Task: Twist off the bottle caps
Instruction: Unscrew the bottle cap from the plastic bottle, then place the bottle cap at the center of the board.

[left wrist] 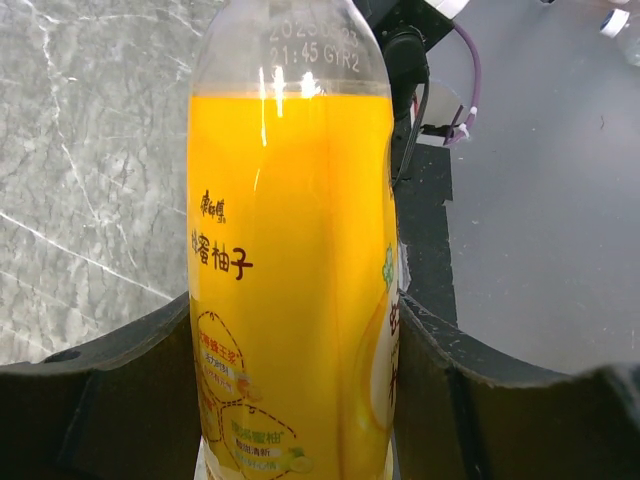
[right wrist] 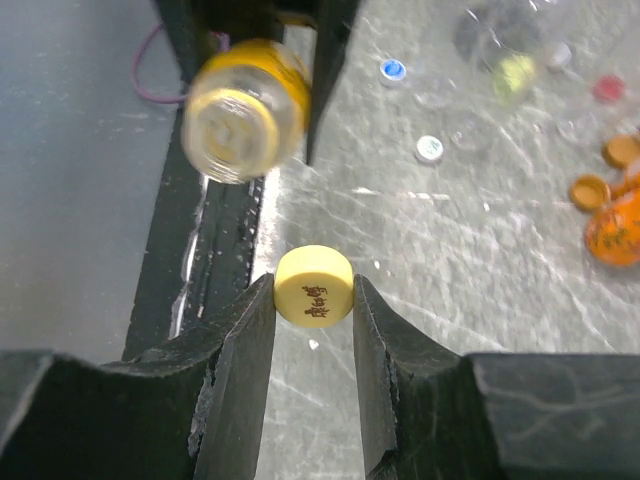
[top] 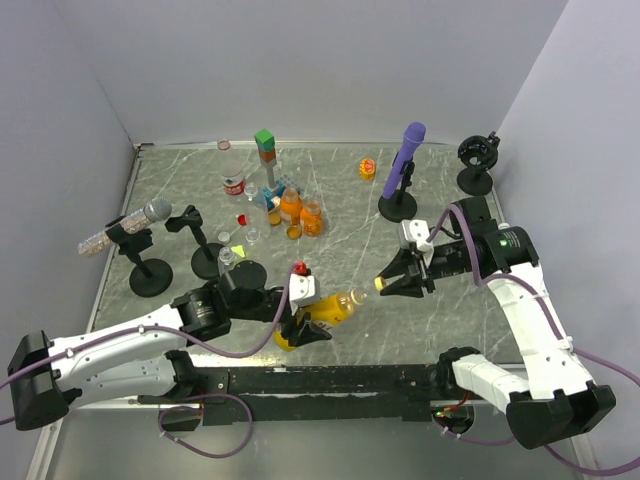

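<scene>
I should keep my right gripper going to the clear tabletop (top: 391, 243) by the purple microphone and there release the yellow cap (top: 380, 284), now free of the bottle's opening.
My left gripper (top: 303, 326) is shut on the yellow juice bottle (top: 336, 307) and holds it tilted above the table, neck pointing right. In the left wrist view the bottle (left wrist: 290, 250) fills the gap between both fingers. Its open mouth (right wrist: 243, 110) shows in the right wrist view, with no cap on it. My right gripper (top: 386, 283) is shut on the yellow cap (right wrist: 313, 286), pinched between the fingertips. The cap is a short way off the bottle's mouth.
Orange bottles (top: 291, 206) and a red-labelled bottle (top: 234, 185) stand at the back left by stacked green and orange blocks (top: 265, 146). A purple microphone (top: 407, 150) and a grey microphone (top: 140, 215) stand on black bases. Loose caps (right wrist: 429, 148) lie on the table.
</scene>
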`<state>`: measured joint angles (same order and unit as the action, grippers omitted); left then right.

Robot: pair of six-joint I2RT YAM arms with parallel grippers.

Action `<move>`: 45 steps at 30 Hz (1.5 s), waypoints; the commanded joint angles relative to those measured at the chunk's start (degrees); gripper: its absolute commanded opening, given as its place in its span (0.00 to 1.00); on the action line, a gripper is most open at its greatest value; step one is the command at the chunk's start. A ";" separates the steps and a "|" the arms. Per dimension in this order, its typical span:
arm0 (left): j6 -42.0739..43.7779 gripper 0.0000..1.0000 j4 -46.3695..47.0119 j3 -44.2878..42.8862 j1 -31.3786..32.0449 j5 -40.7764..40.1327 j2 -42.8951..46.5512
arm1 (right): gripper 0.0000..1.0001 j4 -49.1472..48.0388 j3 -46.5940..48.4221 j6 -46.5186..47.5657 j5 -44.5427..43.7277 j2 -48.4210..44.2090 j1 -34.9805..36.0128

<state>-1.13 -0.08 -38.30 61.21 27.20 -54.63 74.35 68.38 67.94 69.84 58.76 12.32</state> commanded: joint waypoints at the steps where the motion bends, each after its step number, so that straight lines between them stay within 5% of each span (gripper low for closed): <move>1: -0.81 0.04 3.42 -0.55 -0.21 0.49 2.51 | 0.21 -10.84 -0.78 -11.02 -5.04 -0.93 -1.42; 4: -1.33 0.04 3.85 0.07 -0.21 -1.70 4.35 | 0.22 -22.46 -4.82 -25.72 -15.23 -1.55 -1.86; 9: -1.25 0.04 4.56 2.00 -0.21 -6.63 8.31 | 0.22 -23.53 -7.20 -30.39 -14.64 -0.05 -0.90; 13: -1.42 0.04 5.09 2.53 -0.21 -8.82 11.12 | 0.24 -28.19 -8.79 -36.47 -23.24 1.79 0.16; 22: -1.25 0.04 5.53 3.59 -0.21 -12.43 13.58 | 0.26 -28.03 -8.87 -38.85 -24.75 4.69 2.45; 30: -1.16 0.04 5.53 3.85 -0.21 -14.28 14.90 | 0.27 -30.92 -9.14 -43.67 -35.28 8.38 1.57; 35: -1.34 0.04 4.56 3.94 -0.21 -14.54 15.87 | 0.28 -35.06 -7.12 -50.36 -45.22 13.73 -7.03; 45: -1.51 0.04 3.85 5.08 -0.21 -16.92 18.68 | 0.28 -40.32 -7.30 -48.61 -55.50 23.05 -6.86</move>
<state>-1.39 -1.61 -32.99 61.19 11.60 -38.09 39.00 59.81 20.60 21.32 79.02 5.96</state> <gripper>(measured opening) 0.635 0.403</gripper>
